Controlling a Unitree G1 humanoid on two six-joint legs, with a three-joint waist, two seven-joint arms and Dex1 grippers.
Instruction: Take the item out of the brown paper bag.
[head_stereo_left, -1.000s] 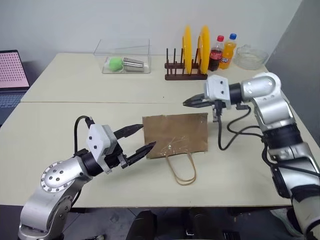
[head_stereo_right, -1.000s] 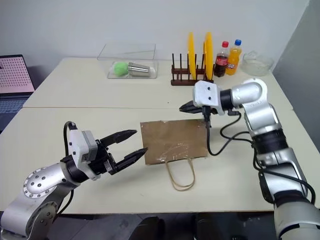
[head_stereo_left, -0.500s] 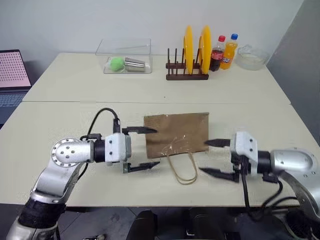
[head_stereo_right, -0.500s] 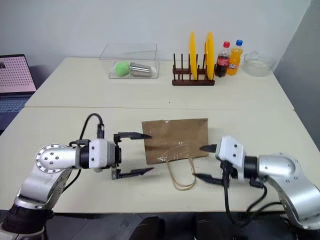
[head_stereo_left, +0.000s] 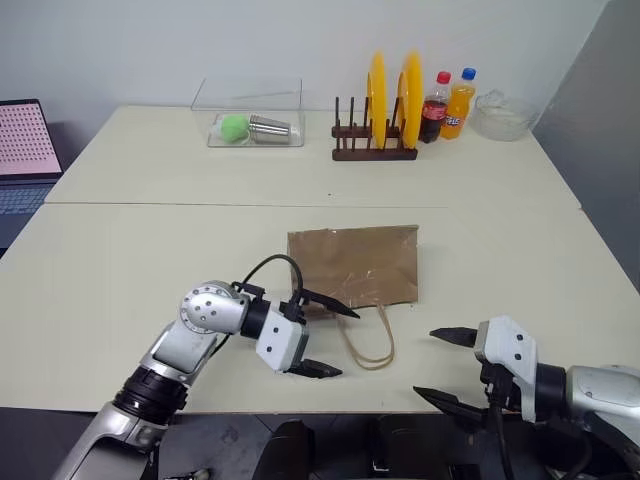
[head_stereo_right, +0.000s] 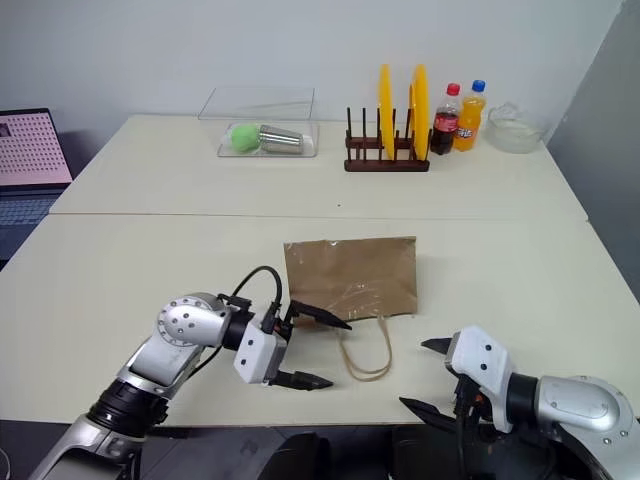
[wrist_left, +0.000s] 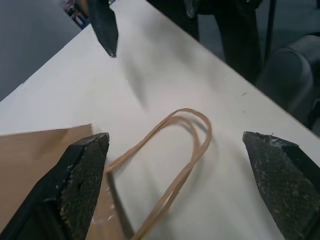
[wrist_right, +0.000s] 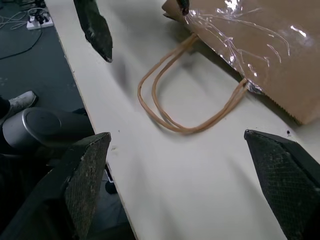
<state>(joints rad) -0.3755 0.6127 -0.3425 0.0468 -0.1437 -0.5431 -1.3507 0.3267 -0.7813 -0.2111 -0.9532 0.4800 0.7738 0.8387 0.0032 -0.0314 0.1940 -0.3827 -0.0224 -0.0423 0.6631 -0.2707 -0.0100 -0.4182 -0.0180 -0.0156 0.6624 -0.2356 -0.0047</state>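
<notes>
The left gripper's open fingers barely reach the near side of the bag's handles (head_stereo_left: 346, 342), so the robot should move them farther over the handles (head_stereo_left: 357, 359) before it closes them.
The brown paper bag (head_stereo_left: 352, 265) lies flat on the table, its mouth toward me with shiny clear film across it. Its two loop handles (head_stereo_left: 366, 340) rest on the tabletop in front. The item is hidden. My left gripper (head_stereo_left: 347, 344) is open just left of the handles, one finger near the bag's front left corner and the other by the table's front edge. In the left wrist view the handles (wrist_left: 175, 150) lie between my open fingers (wrist_left: 82, 185). My right gripper (head_stereo_left: 424, 362) is open at the front edge, right of the handles and apart from them.
Along the far edge stand a rack with yellow plates (head_stereo_left: 375, 115), a cola bottle (head_stereo_left: 433, 105), an orange soda bottle (head_stereo_left: 458, 102) and a glass bowl (head_stereo_left: 503, 113). A clear box (head_stereo_left: 250, 115) holds a green ball and a metal cup. A laptop (head_stereo_left: 25, 150) sits far left.
My right gripper left the bag's far right corner, opened and drew back down to the front edge. My left gripper swung right and lower, rolling, until it straddled the handles.
</notes>
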